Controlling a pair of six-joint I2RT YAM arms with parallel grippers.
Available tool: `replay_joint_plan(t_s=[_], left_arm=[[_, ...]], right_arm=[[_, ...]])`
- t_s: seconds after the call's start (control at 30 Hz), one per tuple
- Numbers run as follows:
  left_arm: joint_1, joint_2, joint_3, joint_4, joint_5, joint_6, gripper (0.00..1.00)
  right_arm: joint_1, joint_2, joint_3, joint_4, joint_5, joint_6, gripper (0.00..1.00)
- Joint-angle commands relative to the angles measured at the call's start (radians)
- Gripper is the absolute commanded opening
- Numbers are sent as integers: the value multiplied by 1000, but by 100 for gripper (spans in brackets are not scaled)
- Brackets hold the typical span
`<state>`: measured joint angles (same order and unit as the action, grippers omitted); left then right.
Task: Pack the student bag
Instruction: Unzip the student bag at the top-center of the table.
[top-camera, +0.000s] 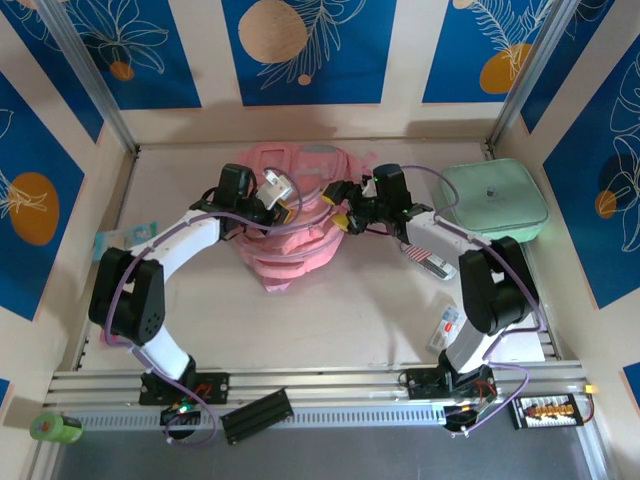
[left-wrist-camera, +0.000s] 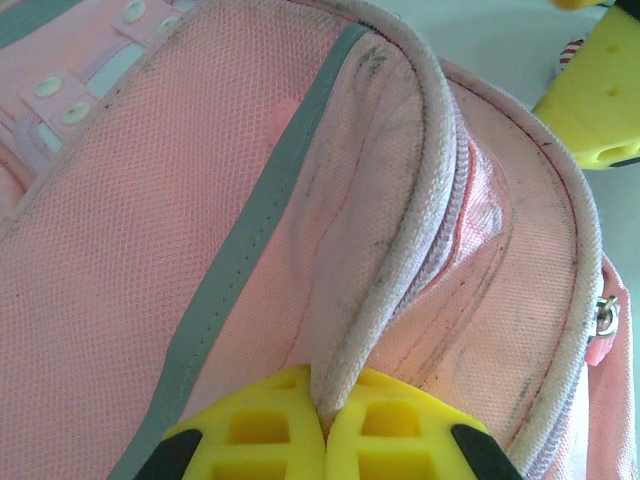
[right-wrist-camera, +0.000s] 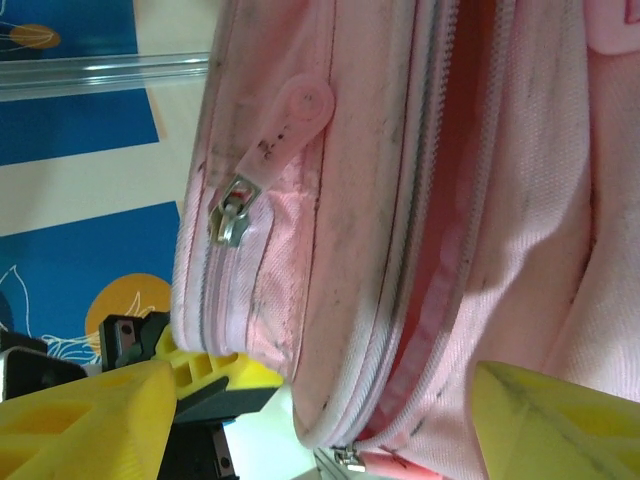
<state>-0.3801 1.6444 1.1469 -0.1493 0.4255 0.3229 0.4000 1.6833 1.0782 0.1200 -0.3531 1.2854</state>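
The piped flap edge (left-wrist-camera: 352, 362) is pinched in my left gripper, away from the zip pull (left-wrist-camera: 606, 318), which that gripper should therefore take while my right gripper steadies the bag.
The student bag (top-camera: 300, 245) is a pink fabric backpack lying mid-table between the two arms. My left gripper (left-wrist-camera: 325, 410) is shut on the bag's pale piped flap edge (left-wrist-camera: 400, 250), pinched between the yellow fingertips; from above it sits at the bag's left top (top-camera: 283, 210). My right gripper (right-wrist-camera: 320, 440) stands open at the bag's right side (top-camera: 345, 217). Its yellow fingers (right-wrist-camera: 90, 420) straddle the bag's zipped edge (right-wrist-camera: 420, 300) without closing on it. A metal zip pull (right-wrist-camera: 232, 215) hangs on a front pocket.
A mint-green rounded case (top-camera: 495, 200) lies at the back right. A striped item (top-camera: 425, 258) and a small packet (top-camera: 447, 325) lie by the right arm, a card (top-camera: 125, 238) at the left wall. Wooden walls enclose the table.
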Motion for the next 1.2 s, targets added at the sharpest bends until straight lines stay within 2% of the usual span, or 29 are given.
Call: replay_joint_plan(t_s=[0.0,0.37,0.57,0.67,0.7,0.77,0.8,0.83,0.9,0.93,1.03,1.17], left_arm=[[-20,-49,22,31,58,15,0],[-38,-34,52,-47,66,64,0],[-46,-33,62,-79,70,87,6],[-47,-51,46,-60,55,65,15],[-47,-63,38,-54,43,53,20],[-47,-87,23,-36,-8,-7,33],[-46,-103,18,-30,-52,-58,41],[-46,-116,29,-48,-108,-146,45],[-46,-127,88,-138,-164,-331,49],[-48,-130,110,-178,-159,-423,50],[-72,-165,82,-199,-181,-626,53],[-134,-207,34,-234,-265,-780,60]], right_arm=[[7,35,54,21,-48,32,77],[22,109,107,45,-95,78,76],[49,153,182,-74,-63,87,72],[57,169,210,-114,-61,89,62],[59,172,217,-119,-62,84,53],[62,172,230,-132,-63,71,39],[64,168,237,-139,-59,60,34],[66,163,242,-147,-54,48,31],[67,151,249,-152,-44,28,27],[68,146,252,-152,-42,18,25],[70,138,264,-145,-39,-1,24],[71,139,273,-138,-52,-15,24]])
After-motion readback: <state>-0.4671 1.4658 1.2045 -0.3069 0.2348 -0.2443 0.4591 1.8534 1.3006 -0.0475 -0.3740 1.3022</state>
